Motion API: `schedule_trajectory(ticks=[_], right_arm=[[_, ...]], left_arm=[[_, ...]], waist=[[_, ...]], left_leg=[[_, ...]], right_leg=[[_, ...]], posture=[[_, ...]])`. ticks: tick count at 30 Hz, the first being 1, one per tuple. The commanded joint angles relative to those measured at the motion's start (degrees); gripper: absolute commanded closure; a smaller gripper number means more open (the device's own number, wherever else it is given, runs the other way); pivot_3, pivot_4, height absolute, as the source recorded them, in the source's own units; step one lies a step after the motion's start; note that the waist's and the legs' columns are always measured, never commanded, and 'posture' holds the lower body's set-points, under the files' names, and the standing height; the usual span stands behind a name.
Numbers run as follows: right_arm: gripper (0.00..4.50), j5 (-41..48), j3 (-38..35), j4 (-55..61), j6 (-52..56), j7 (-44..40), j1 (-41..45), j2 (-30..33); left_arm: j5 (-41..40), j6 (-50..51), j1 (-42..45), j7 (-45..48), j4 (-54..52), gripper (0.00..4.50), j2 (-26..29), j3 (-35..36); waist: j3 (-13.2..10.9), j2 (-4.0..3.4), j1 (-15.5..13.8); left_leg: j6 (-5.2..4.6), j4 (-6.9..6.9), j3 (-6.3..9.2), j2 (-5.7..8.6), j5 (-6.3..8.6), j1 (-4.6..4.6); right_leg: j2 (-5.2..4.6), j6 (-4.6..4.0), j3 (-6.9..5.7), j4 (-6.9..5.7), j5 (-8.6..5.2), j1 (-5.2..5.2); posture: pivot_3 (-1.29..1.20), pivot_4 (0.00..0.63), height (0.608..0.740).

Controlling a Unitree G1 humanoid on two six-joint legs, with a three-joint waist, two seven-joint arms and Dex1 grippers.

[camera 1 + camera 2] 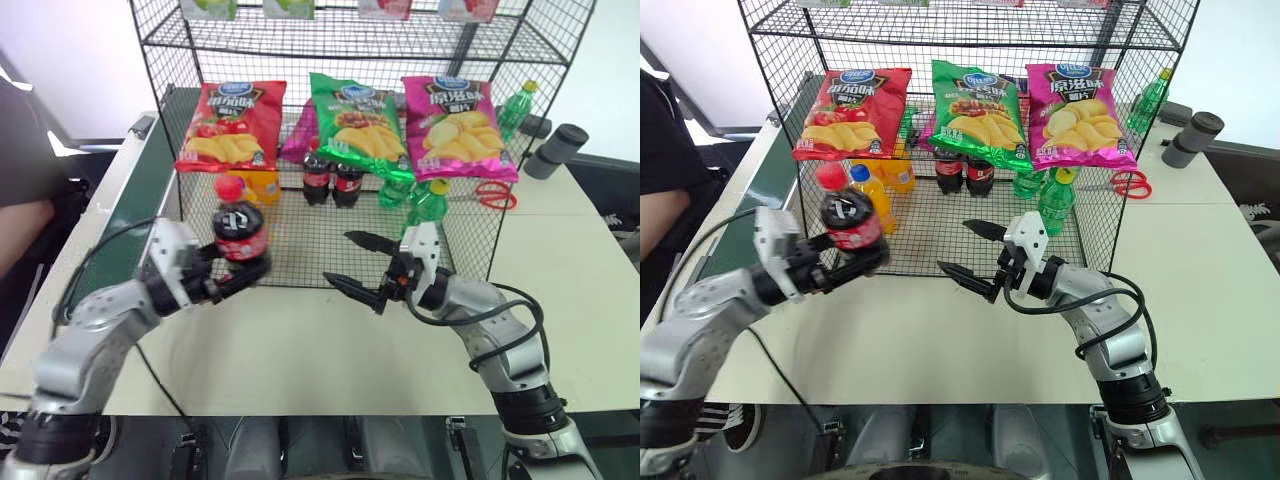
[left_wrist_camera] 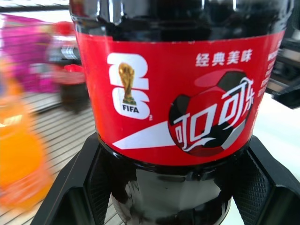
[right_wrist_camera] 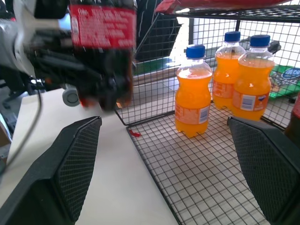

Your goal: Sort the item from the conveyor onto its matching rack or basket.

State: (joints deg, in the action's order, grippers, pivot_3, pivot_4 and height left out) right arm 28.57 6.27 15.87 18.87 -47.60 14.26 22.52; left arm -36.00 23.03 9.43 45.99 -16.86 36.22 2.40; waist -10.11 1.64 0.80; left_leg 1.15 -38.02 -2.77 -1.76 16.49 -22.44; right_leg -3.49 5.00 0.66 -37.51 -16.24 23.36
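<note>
The orange sodas are next to where my left gripper holds the cola bottle low. Next, my right gripper takes its upper body and puts the bottle in front of the cola bottles.
The item, a small cola bottle with a red cap and red label, is held upright above the pale table, just in front of the rack's left corner. My left gripper is shut on the bottle's lower body; in the left wrist view its black fingers hug both sides of the bottle. My right gripper is open to the right of the bottle, with nothing between its fingers. The black wire rack stands right behind both grippers. The dark green conveyor runs along the left.
Three chip bags lie on a rack tier. The bottom tier holds orange soda bottles, two cola bottles and green bottles. Red scissors and grey cylinders lie at the right. A person sits at the left.
</note>
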Motion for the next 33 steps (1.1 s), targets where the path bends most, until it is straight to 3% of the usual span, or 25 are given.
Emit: schedule_trajectory(ticks=[1,9,23,28,33], right_arm=[[0.00,2.33,-0.45,4.18,1.62,0.10,-0.05,-0.07],[0.00,2.81,-0.52,5.06,2.39,2.19,-0.83,-1.66],[0.00,5.27,0.52,6.37,4.83,1.33,-1.13,-1.64],[1.60,6.38,0.58,6.84,6.42,0.56,-1.22,-1.23],[1.60,5.05,0.64,6.39,5.76,1.13,-0.79,-1.55]], left_arm=[[4.32,-5.30,4.18,4.43,3.73,1.64,-2.46,-4.22],[9.44,-8.80,12.70,12.69,9.77,1.64,-7.47,-12.01],[13.29,-10.39,13.45,14.99,9.01,1.64,-9.53,-13.91],[13.67,-10.41,13.16,14.94,8.38,1.64,-9.63,-13.72],[12.56,-9.18,13.60,15.21,8.22,1.64,-9.91,-13.43]], waist=[[0.00,0.00,0.02],[0.00,0.01,-0.01],[-0.01,0.01,-0.05],[-0.01,0.01,-0.07],[-0.01,0.01,-0.06]], left_leg=[[-0.01,-0.01,-0.01,0.01,0.00,0.00],[-0.03,-0.08,-0.03,-0.01,0.00,-0.06],[-0.04,-0.11,0.03,-0.12,0.00,-0.05],[-0.04,-0.11,0.03,-0.12,0.00,-0.06],[-0.04,-0.11,0.04,-0.12,0.00,-0.05]], right_leg=[[0.02,0.00,0.00,0.00,0.00,0.00],[0.33,0.03,0.01,0.01,0.01,0.01],[0.56,0.04,0.08,-0.01,0.01,0.02],[0.55,0.04,0.08,-0.01,0.01,0.02],[0.56,0.04,0.09,-0.01,0.01,0.02]], posture=[[0.00,0.150,0.740],[0.00,0.150,0.740],[0.00,0.150,0.740],[0.00,0.150,0.740],[0.00,0.150,0.740]])
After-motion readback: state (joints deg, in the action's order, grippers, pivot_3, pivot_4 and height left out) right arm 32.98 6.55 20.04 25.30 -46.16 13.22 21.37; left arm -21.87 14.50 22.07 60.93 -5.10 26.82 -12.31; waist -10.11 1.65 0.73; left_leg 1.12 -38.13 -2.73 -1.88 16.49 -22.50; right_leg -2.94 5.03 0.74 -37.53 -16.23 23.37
